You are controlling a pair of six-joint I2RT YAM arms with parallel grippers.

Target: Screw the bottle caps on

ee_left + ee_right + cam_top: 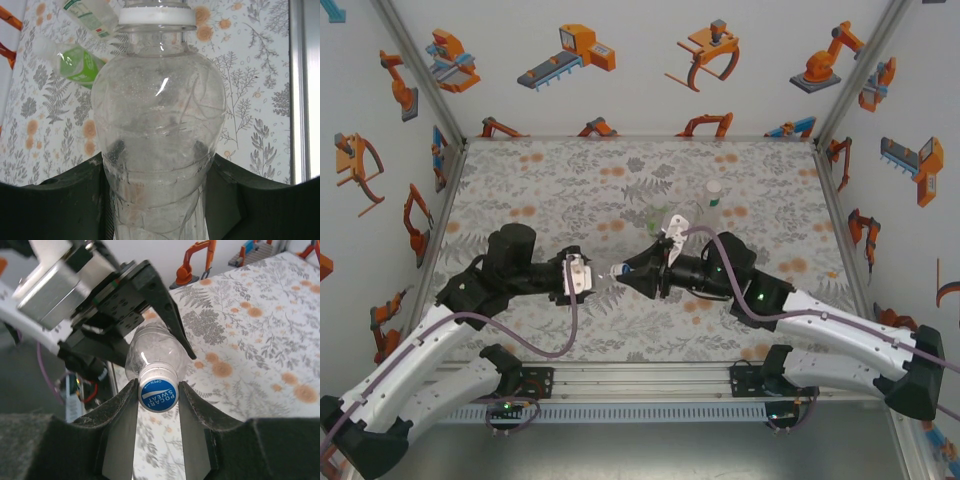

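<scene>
My right gripper is turning the blue cap that sits straight on the clear bottle's neck (pixel 157 41), and it should keep turning the cap (pixel 158 394) until this twist ends, then release it.
A clear bottle (pixel 157 100) is held level above the table between my two grippers. My left gripper (pixel 157 167) is shut on its body, dark fingers (pixel 65 200) pressing both sides. The blue cap (pixel 158 394), white-sided and printed POCARI SWEAT, sits on the bottle's neck, and my right gripper (pixel 158 390) is shut on it. From above, the left gripper (pixel 588 275) and right gripper (pixel 622 272) face each other mid-table. A green-tinted bottle (pixel 658 215) lies behind them, and a clear bottle (pixel 712 197) with a white top stands farther back.
The floral table mat (pixel 540 190) is ringed by white walls with robot pictures. A metal rail (pixel 640 380) runs along the near edge by the arm bases. In the left wrist view the green bottle (pixel 77 62) and another labelled bottle (pixel 92 17) show beyond the held one.
</scene>
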